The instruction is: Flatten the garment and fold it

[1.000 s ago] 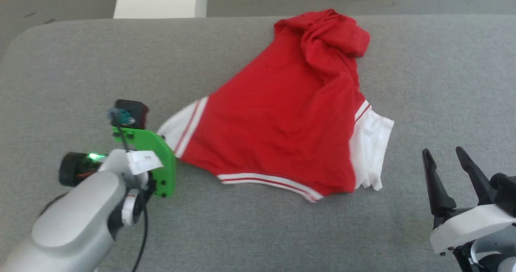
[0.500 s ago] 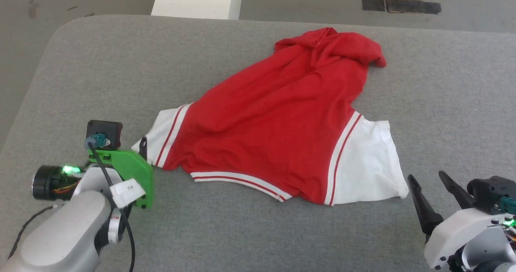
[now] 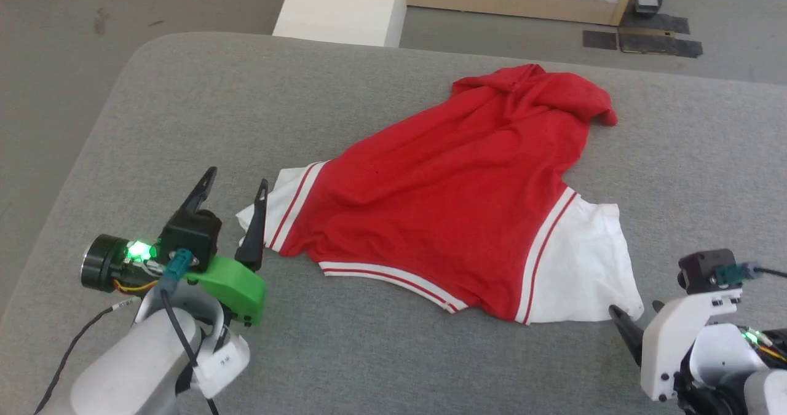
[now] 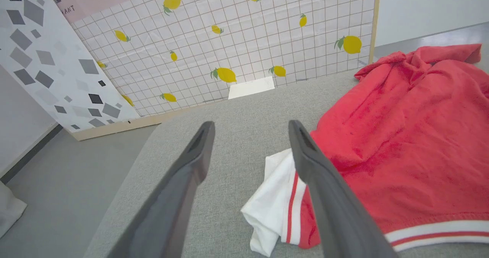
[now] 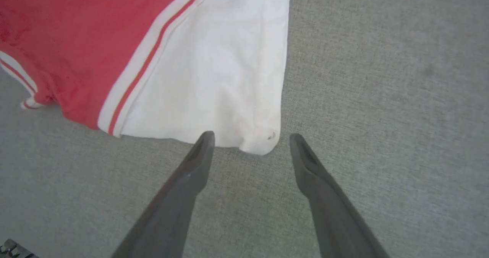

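Note:
The garment's red body point(image 3: 442, 208) should spread smoother when the robot's right gripper pulls, while its far end should stay bunched, as loose folds point(image 3: 505, 127) slant across it.
The garment point(image 3: 442, 200) lies crumpled on the grey table point(image 3: 184, 107), mostly red, with its far end bunched up. White, red-striped parts show at its near left and near right corners. My left gripper point(image 3: 238, 176) stands open just left of the white left corner point(image 4: 271, 200), with nothing between its fingers point(image 4: 191, 166). My right gripper point(image 3: 633, 309) is open at the white right corner point(image 5: 259, 143), whose tip lies between the fingertips point(image 5: 202, 147) without being pinched.
The table's rounded left edge point(image 3: 104, 132) drops to the floor close to my left arm. A white block point(image 3: 344, 3) stands past the far edge. A lemon-print panel point(image 4: 237, 40) and a grey-patterned board point(image 4: 42, 55) stand behind.
My left gripper has opened and let go of the garment's left corner. The garment's right white part has spread flatter. The head camera has shifted.

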